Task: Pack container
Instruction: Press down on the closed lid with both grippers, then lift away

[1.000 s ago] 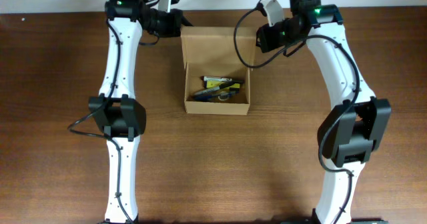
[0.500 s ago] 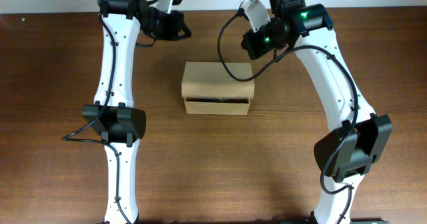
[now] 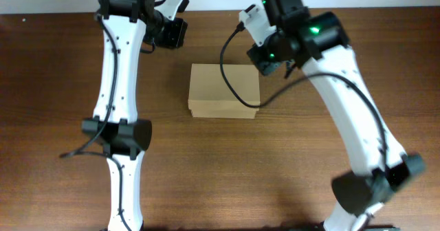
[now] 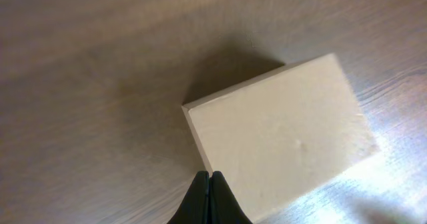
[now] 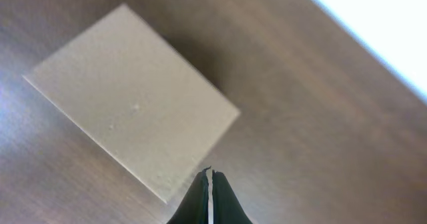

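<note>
The lid's near edge (image 3: 223,101) sits proud of the container's front side, so next my left gripper comes back and presses the lid's side (image 3: 198,84) down before moving away.
The container (image 3: 224,90) is a plain tan cardboard box lying in the middle of the table with its flap lid down flat, so whatever is inside is hidden. My left gripper (image 3: 174,37) hovers off the box's far left corner, shut and holding nothing. In the left wrist view the shut fingertips (image 4: 211,175) hang over the edge of the container (image 4: 287,137). My right gripper (image 3: 265,63) is just beyond the far right corner, also shut and holding nothing. Its tips (image 5: 209,173) sit above the table beside the container (image 5: 133,104).
The brown wooden table (image 3: 62,121) stretches around the box. A white surface (image 5: 380,24) lies past the table's far edge. Both white arms reach in from the front, the left arm (image 3: 120,107) left of the box and the right arm (image 3: 357,121) to its right.
The lid, open a second ago with items visible inside, has folded down and now lies flat. The right gripper followed it forward over the far right corner; the left gripper also moved and rose.
</note>
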Controlling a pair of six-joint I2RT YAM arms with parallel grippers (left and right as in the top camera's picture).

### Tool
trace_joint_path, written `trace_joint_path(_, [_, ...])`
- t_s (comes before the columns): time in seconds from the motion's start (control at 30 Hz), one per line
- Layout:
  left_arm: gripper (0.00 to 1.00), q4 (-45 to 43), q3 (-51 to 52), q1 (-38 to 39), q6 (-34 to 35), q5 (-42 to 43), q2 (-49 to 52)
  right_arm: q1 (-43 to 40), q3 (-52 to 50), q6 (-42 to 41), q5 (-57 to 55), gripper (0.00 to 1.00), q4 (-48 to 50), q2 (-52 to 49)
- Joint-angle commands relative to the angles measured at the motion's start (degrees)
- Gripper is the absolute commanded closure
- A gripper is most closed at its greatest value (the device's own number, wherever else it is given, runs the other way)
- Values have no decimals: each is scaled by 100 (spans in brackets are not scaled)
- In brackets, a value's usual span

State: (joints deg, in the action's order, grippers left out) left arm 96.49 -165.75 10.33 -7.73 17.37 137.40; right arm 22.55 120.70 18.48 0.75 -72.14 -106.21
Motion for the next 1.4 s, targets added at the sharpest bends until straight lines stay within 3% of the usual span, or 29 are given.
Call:
trace_joint_path(0.0, [99, 20, 28, 76, -92, -531, -1056, 9, 87, 59, -553, 96, -11, 789])
trace_joint_path(0.27, [98, -39, 1659, 122, -118, -999, -2551, -168, -828, -599, -243, 96, -70, 1294])
trace_joint_path(0.43, [98, -374, 2675, 415, -387, -992, -2732, -236, -1871, -988, -50, 96, 339, 1204])
trace_joint_path(0.67, [98, -1915, 4610, 754, -461, -925, -2728, -398, -2959, -1325, 876, 96, 979, 721])
trace_joint_path(0.93, [98, -2708, 5998, 789, -457, -927, -2717, -376, -3180, -1344, 1172, 96, 1239, 214])
trace_joint_path(1.37, [99, -3220, 6909, 789, -350, -754, -2682, -376, -3185, -1340, 1174, 96, 1283, 157])
